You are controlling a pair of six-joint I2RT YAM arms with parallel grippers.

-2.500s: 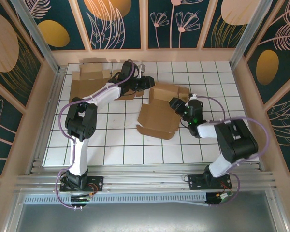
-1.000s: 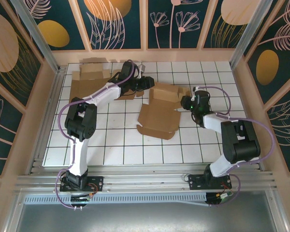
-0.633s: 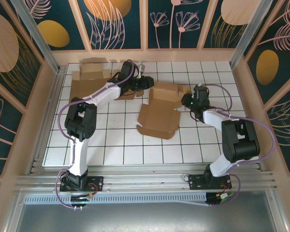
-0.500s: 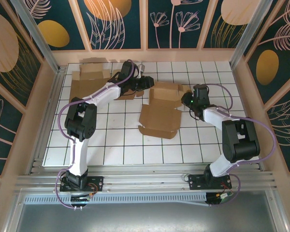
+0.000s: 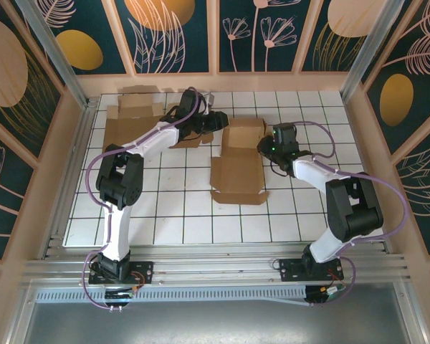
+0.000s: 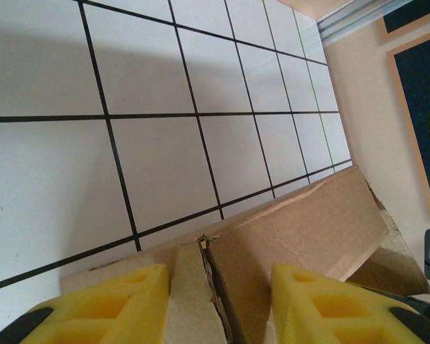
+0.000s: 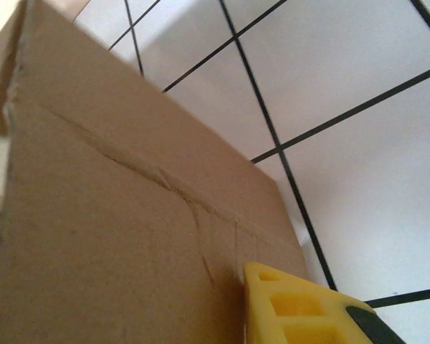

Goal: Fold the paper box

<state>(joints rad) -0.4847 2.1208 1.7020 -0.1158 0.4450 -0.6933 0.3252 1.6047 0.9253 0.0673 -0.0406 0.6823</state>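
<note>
The whole brown paper box (image 5: 238,173) will turn and slide when the robot pushes it, because the box's near panel is joined (image 5: 241,156) to its raised far side.
The brown paper box (image 5: 236,170) lies half-open in the middle of the gridded table, its far wall raised. My left gripper (image 5: 216,122) rests at the box's far left corner. In the left wrist view its yellow fingers (image 6: 100,304) stand apart over a slit cardboard corner (image 6: 287,236). My right gripper (image 5: 266,146) is at the box's far right flap. In the right wrist view one yellow finger (image 7: 301,308) presses against a raised cardboard panel (image 7: 115,215), which hides the other finger.
More flat cardboard (image 5: 132,118) lies at the far left of the table under the left arm. Wooden walls (image 5: 358,129) ring the table. White tiles lie bare in front of the box (image 5: 201,222) and at the far right (image 5: 322,115).
My right gripper has moved out to the right and then back left against the box's far right flap. The box has turned squarer to the grid. The left arm has stayed put.
</note>
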